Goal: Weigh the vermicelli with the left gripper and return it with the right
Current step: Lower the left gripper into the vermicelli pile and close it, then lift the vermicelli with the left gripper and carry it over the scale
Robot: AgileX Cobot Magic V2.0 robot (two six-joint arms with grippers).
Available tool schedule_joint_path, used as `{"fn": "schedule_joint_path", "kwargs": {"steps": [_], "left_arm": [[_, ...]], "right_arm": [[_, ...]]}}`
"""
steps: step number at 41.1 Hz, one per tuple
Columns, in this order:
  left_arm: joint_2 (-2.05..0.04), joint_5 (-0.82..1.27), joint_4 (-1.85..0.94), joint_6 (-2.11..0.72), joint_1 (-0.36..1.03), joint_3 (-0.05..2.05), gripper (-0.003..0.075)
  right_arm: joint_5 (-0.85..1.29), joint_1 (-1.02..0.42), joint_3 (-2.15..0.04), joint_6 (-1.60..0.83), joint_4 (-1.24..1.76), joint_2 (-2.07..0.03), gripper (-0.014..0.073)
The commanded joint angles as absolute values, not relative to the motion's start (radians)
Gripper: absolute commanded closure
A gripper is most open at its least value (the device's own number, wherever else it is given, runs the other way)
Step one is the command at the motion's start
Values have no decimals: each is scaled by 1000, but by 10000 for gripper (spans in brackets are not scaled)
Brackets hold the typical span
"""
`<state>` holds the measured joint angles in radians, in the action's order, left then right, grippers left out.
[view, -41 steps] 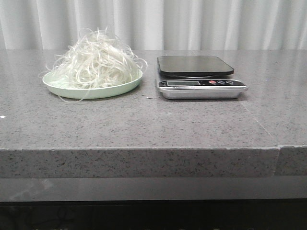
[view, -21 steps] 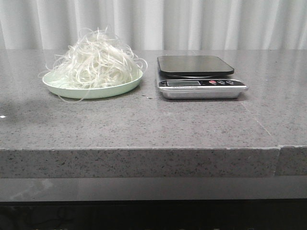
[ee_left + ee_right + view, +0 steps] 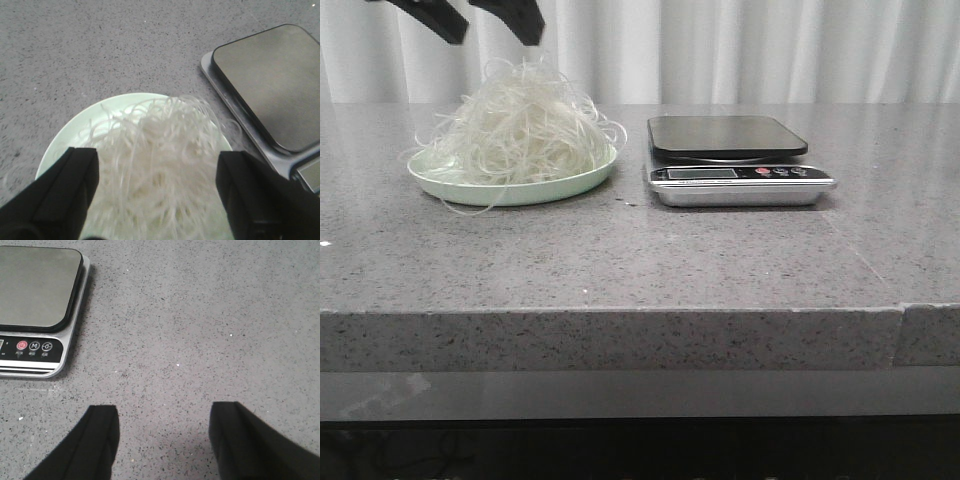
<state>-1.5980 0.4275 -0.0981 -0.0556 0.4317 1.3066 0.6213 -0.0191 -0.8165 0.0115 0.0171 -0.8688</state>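
Note:
Looping vermicelli pieces (image 3: 602, 128) hold the heap together, so the vermicelli (image 3: 528, 128) will rise in one whole clump and leave the plate empty when the robot lifts it.
The vermicelli (image 3: 515, 125) is a fluffy white tangle heaped on a pale green plate (image 3: 510, 189) at the table's left. My left gripper (image 3: 490, 32) hangs open just above the heap, its black fingertips at the top of the front view. In the left wrist view the vermicelli (image 3: 160, 165) fills the gap between the open fingers (image 3: 75, 185), over the plate (image 3: 75, 130). The scale (image 3: 730, 158) stands to the right of the plate, its black platform bare. My right gripper (image 3: 162, 412) is open and empty over bare table, right of the scale (image 3: 37, 305).
The grey speckled table (image 3: 620, 260) has its front edge near the camera, with a seam at the front right. A white curtain hangs behind. The scale also shows in the left wrist view (image 3: 270, 80), close beside the plate.
My left gripper has come into the front view from above and now hangs over the vermicelli. The plate, noodles and scale have not moved.

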Motion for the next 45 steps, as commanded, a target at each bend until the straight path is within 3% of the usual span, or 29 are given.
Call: {"fn": "schedule_joint_path", "kwargs": {"steps": [1, 16, 34, 45], "left_arm": [[-1621, 341, -108, -56, 440, 1372, 174], [-1726, 360, -108, -56, 442, 1395, 184], [-1729, 402, -105, -56, 447, 1408, 561], [-1729, 562, -105, -56, 449, 1559, 579]], "right_arm": [[562, -15, -846, 0, 12, -865, 88], [562, -15, -846, 0, 12, -865, 88], [562, -15, -846, 0, 12, -865, 88], [562, -15, -846, 0, 12, -865, 88]]}}
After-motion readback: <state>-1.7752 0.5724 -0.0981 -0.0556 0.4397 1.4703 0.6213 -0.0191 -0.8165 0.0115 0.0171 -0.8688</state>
